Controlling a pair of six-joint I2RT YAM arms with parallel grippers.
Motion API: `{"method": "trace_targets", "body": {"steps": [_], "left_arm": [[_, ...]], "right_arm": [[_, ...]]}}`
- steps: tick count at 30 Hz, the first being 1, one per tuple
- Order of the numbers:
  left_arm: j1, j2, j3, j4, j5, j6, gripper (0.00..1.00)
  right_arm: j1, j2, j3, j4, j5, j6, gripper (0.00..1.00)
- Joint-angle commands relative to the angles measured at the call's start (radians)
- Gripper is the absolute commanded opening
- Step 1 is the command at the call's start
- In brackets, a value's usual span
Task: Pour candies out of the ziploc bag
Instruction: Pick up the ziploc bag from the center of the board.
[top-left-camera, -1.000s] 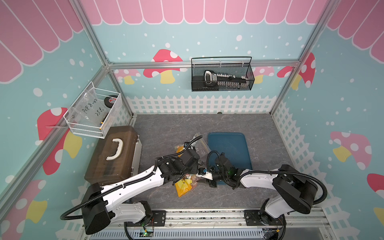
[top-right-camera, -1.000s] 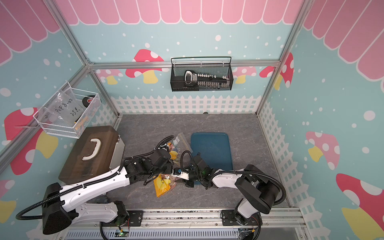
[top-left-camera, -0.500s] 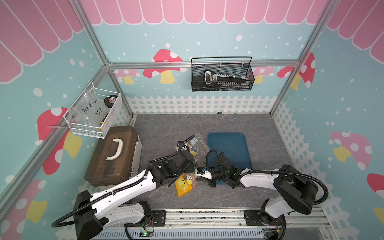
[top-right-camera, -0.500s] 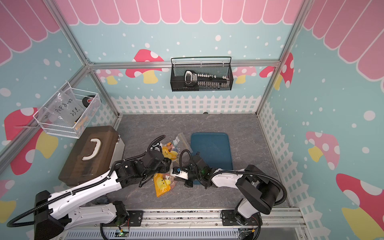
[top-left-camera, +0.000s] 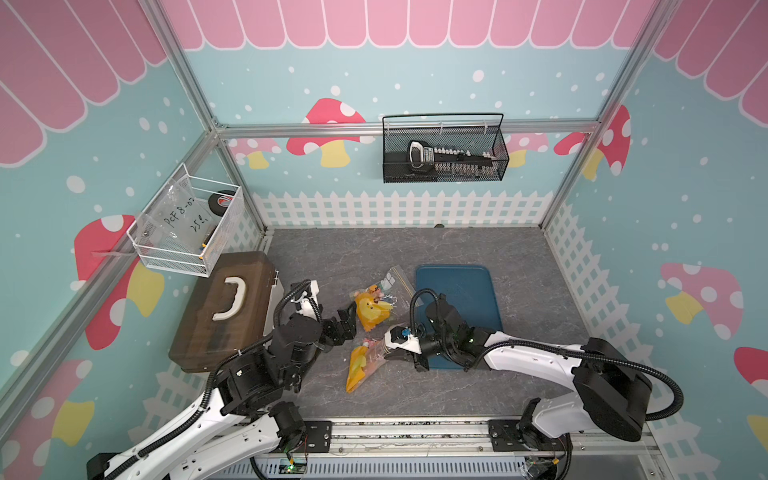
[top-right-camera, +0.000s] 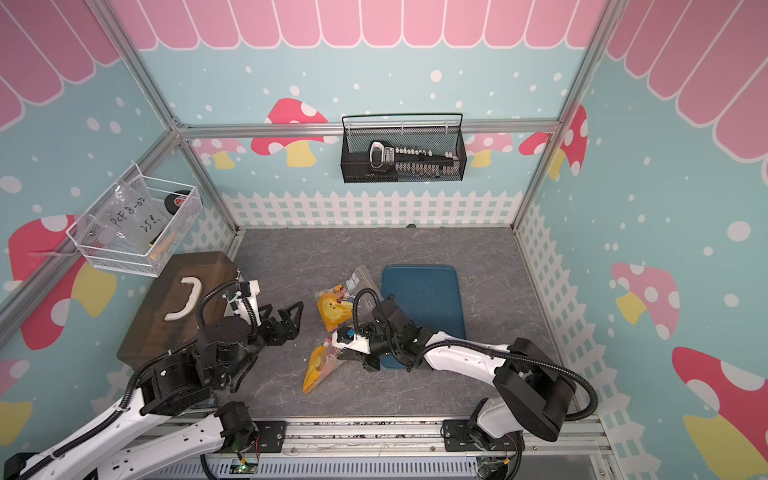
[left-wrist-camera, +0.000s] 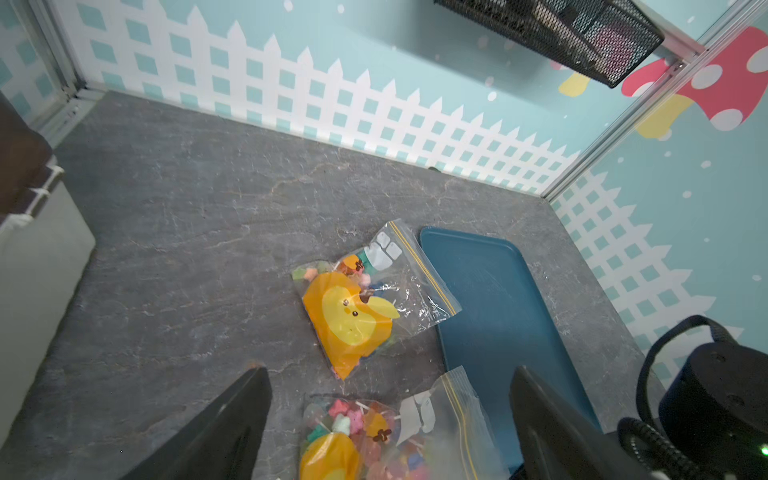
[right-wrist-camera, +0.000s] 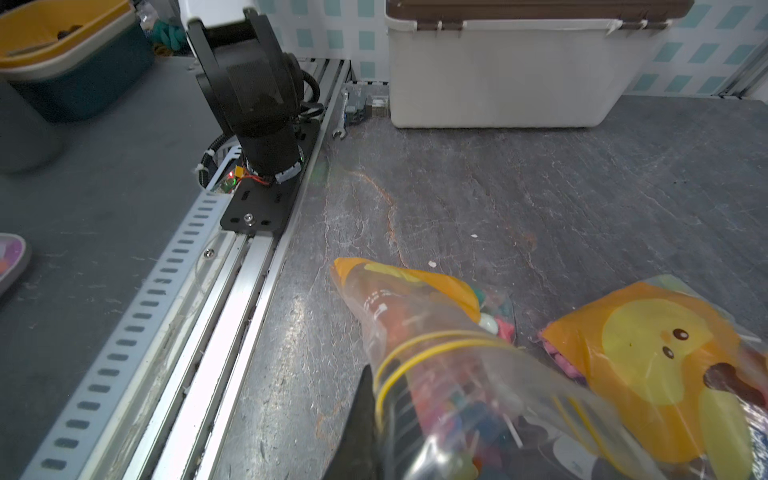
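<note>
The nearer ziploc bag's opening is in my right gripper and its orange bottom (top-left-camera: 357, 372) is loose. My left gripper should return and pinch that bag's bottom corner (top-left-camera: 350, 389) before the pouring starts.
Two clear ziploc bags with orange duck prints lie on the grey table, both full of candies (left-wrist-camera: 349, 419). The nearer ziploc bag (top-left-camera: 363, 361) (top-right-camera: 318, 368) (left-wrist-camera: 374, 436) has its yellow-striped mouth edge pinched in my right gripper (top-left-camera: 390, 353) (top-right-camera: 345, 355) (right-wrist-camera: 384, 386), which is shut on it. In the right wrist view this bag (right-wrist-camera: 436, 353) stretches away from the jaws. The farther bag (top-left-camera: 376, 305) (left-wrist-camera: 357, 307) lies free. My left gripper (top-left-camera: 351, 322) (top-right-camera: 295, 320) (left-wrist-camera: 388, 370) is wide open, left of both bags, holding nothing.
A blue tray (top-left-camera: 457, 299) (left-wrist-camera: 490, 299) lies just right of the bags, under my right arm. A brown-lidded box (top-left-camera: 224, 307) stands at the left. A black wire basket (top-left-camera: 444, 153) and a white wire basket (top-left-camera: 187, 224) hang on the walls.
My left gripper has opened, let go of the bag and drawn back to the left. My right gripper has closed on the nearer bag's mouth.
</note>
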Motion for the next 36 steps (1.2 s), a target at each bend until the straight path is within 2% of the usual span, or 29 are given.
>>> {"method": "trace_targets", "body": {"steps": [1, 4, 10, 19, 25, 28, 33, 36], "left_arm": [[0.005, -0.026, 0.011, -0.052, -0.044, 0.084, 0.94], [0.005, -0.047, 0.011, -0.064, -0.034, 0.116, 0.94], [0.005, -0.053, 0.004, -0.087, 0.029, 0.172, 0.93], [0.005, -0.058, -0.046, -0.087, 0.133, 0.219, 0.89], [0.005, -0.187, -0.146, 0.013, 0.257, 0.364, 0.87], [0.005, -0.245, -0.193, 0.042, 0.258, 0.415, 0.87], [0.005, -0.227, -0.187, 0.007, 0.258, 0.500, 0.88], [0.005, -0.187, -0.177, -0.017, 0.313, 0.580, 0.89]], "right_arm": [[0.008, -0.018, 0.069, -0.007, -0.054, 0.068, 0.00], [0.008, -0.011, 0.107, 0.016, -0.042, 0.117, 0.00], [0.006, 0.045, 0.224, -0.025, 0.071, 0.243, 0.00], [-0.008, 0.073, 0.315, -0.063, 0.059, 0.316, 0.00], [-0.012, 0.074, 0.399, -0.172, 0.095, 0.344, 0.00], [-0.012, 0.054, 0.410, -0.179, 0.090, 0.339, 0.00], [-0.017, 0.022, 0.412, -0.185, 0.098, 0.347, 0.00], [-0.022, 0.013, 0.419, -0.199, 0.097, 0.348, 0.00]]}}
